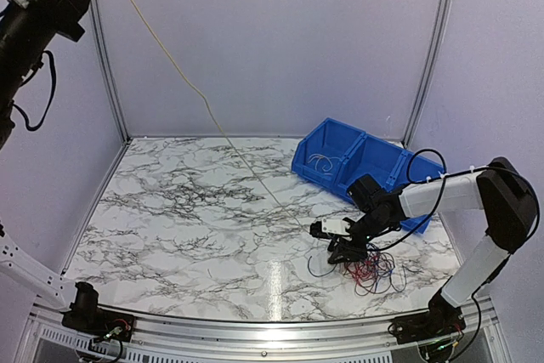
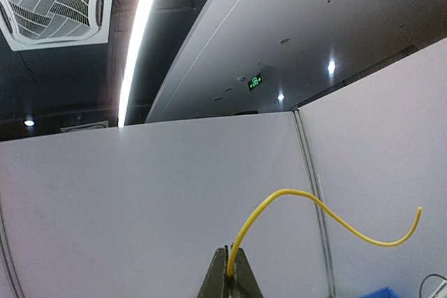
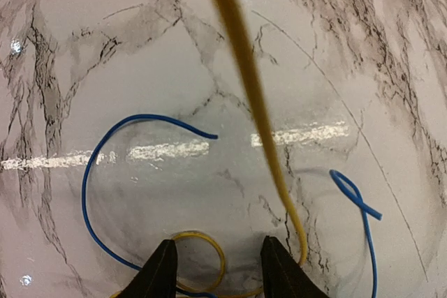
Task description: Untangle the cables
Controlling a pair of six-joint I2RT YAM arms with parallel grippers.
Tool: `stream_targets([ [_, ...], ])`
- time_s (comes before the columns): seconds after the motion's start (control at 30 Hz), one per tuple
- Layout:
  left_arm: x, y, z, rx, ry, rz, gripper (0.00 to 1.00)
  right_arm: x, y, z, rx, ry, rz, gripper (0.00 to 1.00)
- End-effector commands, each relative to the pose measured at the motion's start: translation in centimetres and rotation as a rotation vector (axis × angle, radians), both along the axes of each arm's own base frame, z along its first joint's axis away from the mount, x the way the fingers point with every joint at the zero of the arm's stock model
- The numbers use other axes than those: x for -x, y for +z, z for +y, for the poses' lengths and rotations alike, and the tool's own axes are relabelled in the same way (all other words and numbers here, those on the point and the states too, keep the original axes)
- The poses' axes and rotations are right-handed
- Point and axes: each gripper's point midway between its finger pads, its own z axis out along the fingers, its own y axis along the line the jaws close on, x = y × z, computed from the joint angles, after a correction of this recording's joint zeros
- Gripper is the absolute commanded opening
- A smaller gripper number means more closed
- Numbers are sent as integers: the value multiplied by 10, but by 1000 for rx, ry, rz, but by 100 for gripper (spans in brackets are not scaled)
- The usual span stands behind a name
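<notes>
My left gripper is holding the yellow cable's end (image 2: pixel 419 209) up high, far across from the blue bins. I should therefore bring it down and pass the cable to my right gripper (image 1: pixel 342 248).
The cables lie in a tangle (image 1: pixel 371 271) of thin red and dark blue loops on the marble table (image 1: pixel 187 210), at the front right. One yellow cable (image 1: pixel 170 61) runs in a loose curve from the tangle up to the top left. My left gripper (image 2: pixel 230 271) is raised high there, shut on that cable's end (image 2: pixel 293 195). My right gripper (image 1: pixel 342 250) hovers low at the tangle's left edge, open (image 3: pixel 218 264). A small yellow loop (image 3: pixel 218 246) lies between its fingers, untouched. The yellow cable (image 3: pixel 246 75) rises just beside the right finger (image 3: pixel 281 269). Blue strands (image 3: pixel 89 172) curve on either side.
Three joined blue bins (image 1: pixel 361 163) stand behind the right arm, the left one holding a few pale wires (image 1: pixel 321 161). White walls enclose the table on three sides. A metal rail (image 1: pixel 255 329) runs along the near edge.
</notes>
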Motion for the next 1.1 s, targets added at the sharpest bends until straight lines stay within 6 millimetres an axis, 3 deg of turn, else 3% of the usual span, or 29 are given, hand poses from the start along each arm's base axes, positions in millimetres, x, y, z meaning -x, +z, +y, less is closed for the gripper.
stream_targets([
  [0.0, 2, 29, 17, -43, 101, -88, 0, 18, -41, -43, 236, -63, 74, 44],
  [0.17, 5, 69, 49, -16, 196, -157, 0, 19, -38, -41, 225, -65, 87, 52],
  [0.27, 4, 85, 59, -37, 270, -195, 0, 24, -21, -30, 155, -41, 114, 61],
  [0.43, 5, 89, 63, -56, 313, -221, 0, 20, 1, -25, 93, -34, 58, 66],
  [0.57, 2, 85, 69, -60, 333, -204, 0, 21, -3, -27, 105, -40, 67, 66],
  [0.77, 7, 105, 107, 10, 393, -233, 0, 23, 2, -31, 93, -29, 91, 66],
  [0.83, 4, 104, 118, 24, 415, -207, 0, 16, 9, -36, 87, -47, 61, 66],
  [0.9, -2, 92, 115, 1, 423, -169, 0, 9, 18, -40, 57, -70, 44, 66],
  [1.07, -18, 36, 95, -115, 433, -53, 0, -2, 29, -46, 31, -94, 4, 66],
])
